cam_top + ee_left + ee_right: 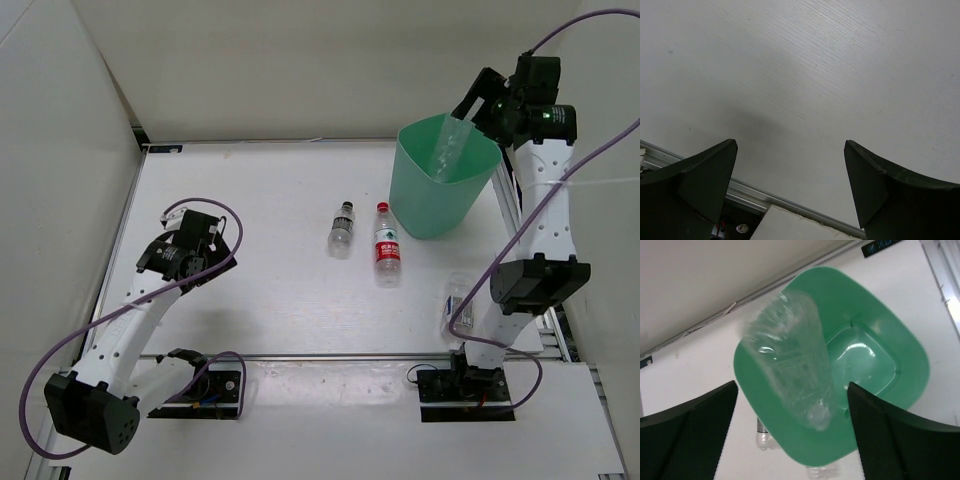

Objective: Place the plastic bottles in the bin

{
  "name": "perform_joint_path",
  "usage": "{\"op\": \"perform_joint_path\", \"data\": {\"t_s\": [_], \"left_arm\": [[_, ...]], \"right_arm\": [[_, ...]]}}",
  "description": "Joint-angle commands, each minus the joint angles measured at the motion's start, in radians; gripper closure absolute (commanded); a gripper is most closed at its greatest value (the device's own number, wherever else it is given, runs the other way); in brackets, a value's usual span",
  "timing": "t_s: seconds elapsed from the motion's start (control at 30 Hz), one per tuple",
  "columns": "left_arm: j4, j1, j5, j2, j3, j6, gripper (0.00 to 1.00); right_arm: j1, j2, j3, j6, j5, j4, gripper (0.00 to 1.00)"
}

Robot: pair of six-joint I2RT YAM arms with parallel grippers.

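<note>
I should keep moving my right gripper to the stubby bottle and close it there, because the slim bottle is in the bin's opening, clear of my spread fingers.
The mint-green bin stands at the table's far right. My right gripper is open above its far rim. A slim clear bottle, blurred, hangs loose in the bin's mouth. In the right wrist view the bottle lies between my spread fingers, touching neither, over the bin. A red-capped bottle and a dark-capped bottle lie left of the bin. A stubby bluish-labelled bottle lies beside the right arm. My left gripper is open and empty at the left.
White walls close in the table at the back and left. An aluminium rail runs along the near edge under my left gripper. Purple cables loop off both arms.
</note>
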Motion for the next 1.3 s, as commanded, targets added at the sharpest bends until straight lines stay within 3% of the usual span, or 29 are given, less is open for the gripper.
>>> {"op": "perform_joint_path", "data": {"t_s": [0.0, 0.03, 0.23, 0.3, 0.5, 0.67, 0.97, 1.27], "left_arm": [[0.016, 0.002, 0.011, -0.008, 0.003, 0.013, 0.00], [0.025, 0.002, 0.011, -0.008, 0.003, 0.013, 0.00], [0.034, 0.002, 0.031, 0.010, -0.016, 0.013, 0.00], [0.034, 0.002, 0.031, 0.011, -0.016, 0.013, 0.00], [0.053, 0.002, 0.040, 0.011, -0.016, 0.013, 0.00], [0.062, 0.002, 0.051, 0.001, -0.045, 0.003, 0.00], [0.071, 0.002, 0.071, -0.037, -0.112, -0.017, 0.00], [0.062, 0.002, 0.062, -0.046, -0.112, -0.035, 0.00]], "right_arm": [[-0.027, -0.098, -0.017, -0.020, -0.029, 0.071, 0.04], [-0.028, -0.112, -0.040, -0.006, -0.008, 0.071, 0.00], [-0.037, -0.221, -0.181, 0.094, 0.098, -0.065, 0.00], [-0.037, -0.331, -0.378, 0.123, 0.138, -0.085, 0.01], [-0.035, -0.704, -0.959, 0.207, 0.012, -0.085, 0.07], [-0.035, -0.845, -1.192, 0.192, 0.049, -0.128, 0.00], [-0.035, -0.774, -1.283, 0.226, 0.184, -0.207, 0.00], [-0.035, -0.494, -1.272, 0.171, 0.213, -0.147, 0.00]]}}
